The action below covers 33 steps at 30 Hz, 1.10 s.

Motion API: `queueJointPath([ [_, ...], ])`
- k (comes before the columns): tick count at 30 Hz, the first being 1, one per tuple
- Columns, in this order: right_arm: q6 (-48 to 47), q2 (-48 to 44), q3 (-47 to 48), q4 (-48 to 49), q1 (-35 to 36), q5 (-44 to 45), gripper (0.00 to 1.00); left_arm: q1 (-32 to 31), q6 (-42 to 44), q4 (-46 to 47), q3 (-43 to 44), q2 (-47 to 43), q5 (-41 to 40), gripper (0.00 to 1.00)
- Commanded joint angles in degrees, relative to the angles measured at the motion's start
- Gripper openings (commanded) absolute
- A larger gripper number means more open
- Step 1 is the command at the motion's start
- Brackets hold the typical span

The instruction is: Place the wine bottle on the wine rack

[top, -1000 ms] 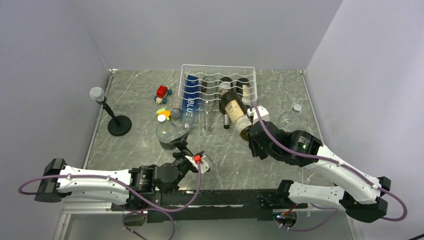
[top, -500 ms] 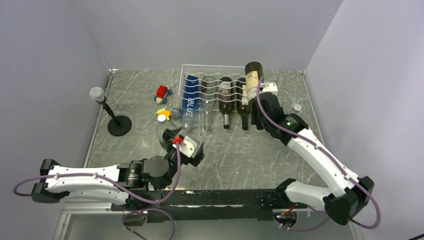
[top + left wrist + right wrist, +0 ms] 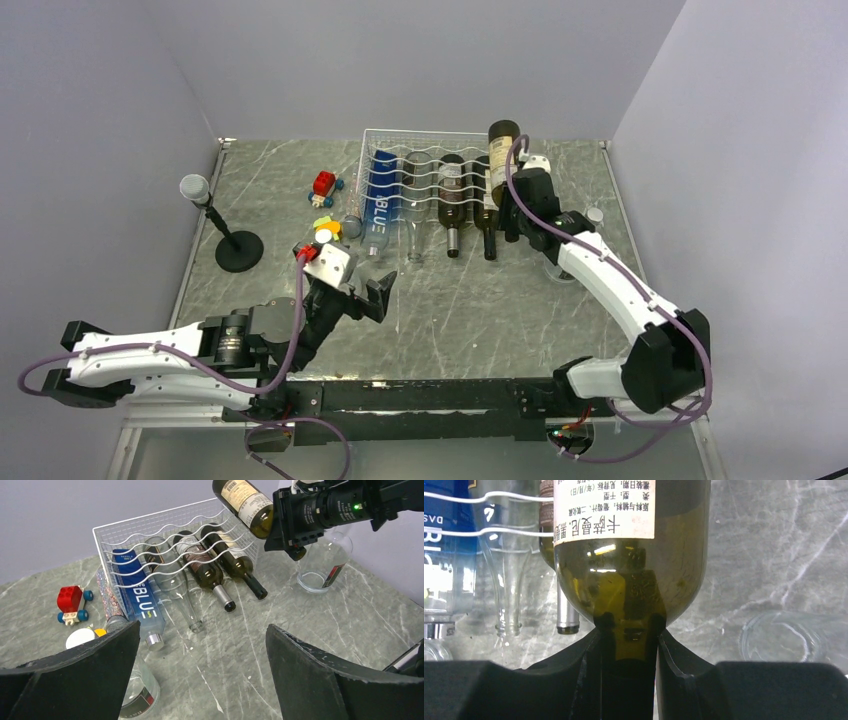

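My right gripper keeps lowering the wine bottle, as it is still in the air above the rack's wavy wires with its base away, until it rests in their end dip.
The wine bottle is olive-green glass with a white label. My right gripper is shut on its neck and holds it in the air, base pointing away, over the right end of the wine rack. It also shows in the left wrist view and the right wrist view, where the gripper pinches the neck. The white wire rack holds a blue bottle, a clear bottle and two dark wine bottles. My left gripper is open and empty above the table.
A clear bottle with a white cap stands right of the rack, below the right arm. Another clear bottle with a white cap stands under my left finger. A red toy car, a glittery microphone and a microphone stand are on the left.
My right arm has swung the wine bottle from the table's middle up to the rack's right end. My left gripper has pulled back to the left and turned toward the rack.
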Motion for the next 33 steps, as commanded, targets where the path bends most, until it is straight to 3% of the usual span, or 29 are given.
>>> queueJointPath([
  [1, -0.5, 2.3, 3.0, 14.5, -1.5, -2.7, 0.0, -0.2, -3.8, -1.9, 0.3, -1.3, -0.8, 0.99],
  [16, 2.2, 11.5, 2.5, 21.7, -3.8, -1.1, 0.0, -0.2, -6.2, -4.3, -0.2, -4.6, -1.5, 0.99],
  [24, 2.2, 14.5, 5.4, 17.6, -4.0, 0.3, 0.02, -0.2, -8.9, -6.4, -0.5, -5.8, -2.3, 0.99],
  [27, 2.4, 13.6, 5.0, 17.2, -4.0, 0.5, 0.31, -0.2, -8.9, -6.4, -0.7, -6.0, -2.5, 0.99],
  [28, 2.6, 13.0, 4.9, 17.0, -4.0, 0.7, 0.49, -0.2, -8.9, -6.4, -0.6, -6.0, -2.5, 0.99],
  [30, 2.7, 11.7, 4.7, 16.5, -3.9, 1.1, 0.7, -0.2, -8.7, -6.5, -0.5, -6.0, -2.7, 0.99],
  [33, 2.0, 9.4, 4.9, 15.4, -3.9, 1.4, 0.9, -0.2, -8.7, -7.1, -0.3, -5.9, -3.4, 0.99],
])
